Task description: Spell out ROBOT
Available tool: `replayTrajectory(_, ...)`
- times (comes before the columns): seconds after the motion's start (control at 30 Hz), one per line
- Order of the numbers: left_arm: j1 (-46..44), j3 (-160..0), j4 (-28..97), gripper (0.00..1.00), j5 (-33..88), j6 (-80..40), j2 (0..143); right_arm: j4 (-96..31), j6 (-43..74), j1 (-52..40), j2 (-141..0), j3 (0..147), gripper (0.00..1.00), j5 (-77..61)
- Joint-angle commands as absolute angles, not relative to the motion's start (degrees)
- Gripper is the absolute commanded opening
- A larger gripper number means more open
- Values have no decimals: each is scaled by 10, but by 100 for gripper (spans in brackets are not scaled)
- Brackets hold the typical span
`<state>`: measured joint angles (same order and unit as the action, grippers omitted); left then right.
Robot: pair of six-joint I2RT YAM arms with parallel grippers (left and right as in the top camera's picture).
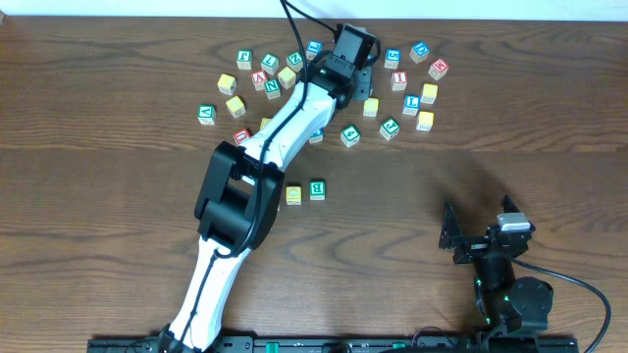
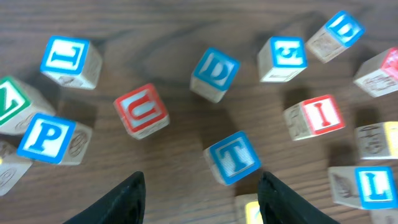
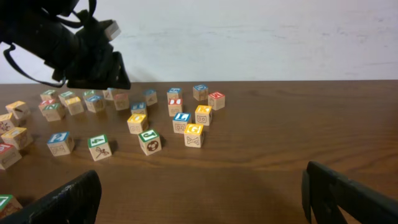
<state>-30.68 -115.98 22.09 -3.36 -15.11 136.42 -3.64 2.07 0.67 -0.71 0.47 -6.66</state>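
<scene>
The row ends at the green B block, so my left gripper should draw back from the blue T block and take the yellow O block first.
Several wooden letter blocks lie scattered at the far side of the table. My left gripper hovers over them, open and empty. In the left wrist view a blue T block lies just ahead between the fingertips, nearer the right finger. Around it are a red U, a blue D, a blue E, a red I and a blue P. A yellow block and a green block sit side by side mid-table. My right gripper is open and empty.
The left arm stretches diagonally from the near edge to the block cluster. A yellow block lies beside the left gripper's right finger. More blocks, such as a blue L and a green one, lie at the left.
</scene>
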Motion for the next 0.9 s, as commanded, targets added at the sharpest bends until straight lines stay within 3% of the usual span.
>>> replayTrajectory(0.0, -314, -1182, 208, 57, -37, -145, 1374, -38, 12, 4, -4, 3, 99, -66)
replayTrajectory(0.57, -326, -1181, 170, 57, -70, -149, 1399, -38, 12, 4, -4, 3, 99, -66)
replayTrajectory(0.87, -341, -1181, 253, 56, -69, -148, 1381, -38, 12, 4, -4, 3, 99, -66)
